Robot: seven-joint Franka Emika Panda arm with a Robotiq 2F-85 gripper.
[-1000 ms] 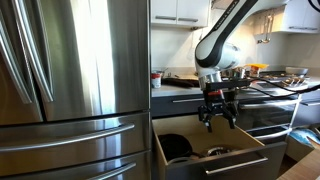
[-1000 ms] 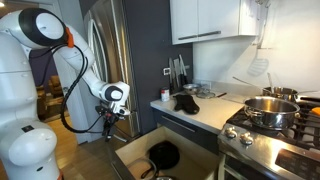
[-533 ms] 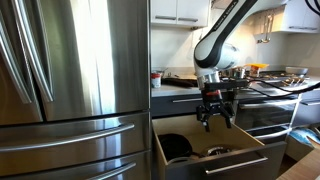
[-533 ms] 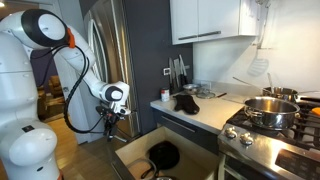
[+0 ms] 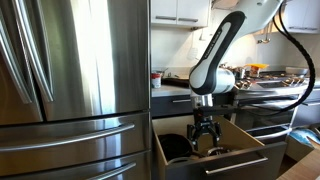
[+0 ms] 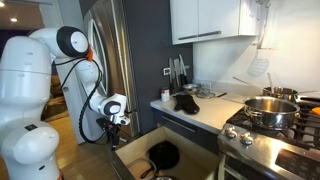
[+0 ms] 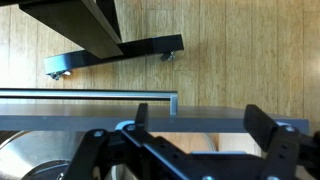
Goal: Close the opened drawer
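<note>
My gripper is about to push the front of the drawer (image 5: 226, 165), which will slide straight in until flush because the dark round pan (image 5: 173, 147) sits below its rim.
The drawer is pulled open low down in both exterior views: pale wood box sides (image 5: 158, 152) (image 6: 133, 160), a dark grey front and a steel bar handle (image 5: 236, 166). In the wrist view its front edge (image 7: 60, 123) runs across the frame with the bar handle (image 7: 90, 96) beyond it. My gripper (image 5: 203, 140) (image 6: 114, 126) (image 7: 200, 128) is open and empty. It points down, low over the drawer near its front. Whether it touches the front cannot be told. A dark round pan (image 5: 176, 147) (image 6: 163, 154) lies in the drawer.
A stainless fridge (image 5: 75, 80) (image 6: 112, 50) stands beside the drawer. A shallower dark grey drawer front (image 5: 178, 104) sits above it. A stove with a steel pot (image 6: 265, 108) is close by. A black wheeled stand base (image 7: 110, 55) rests on the wood floor.
The gripper has dropped from above the open drawer to low over it near its front. The drawer has not moved.
</note>
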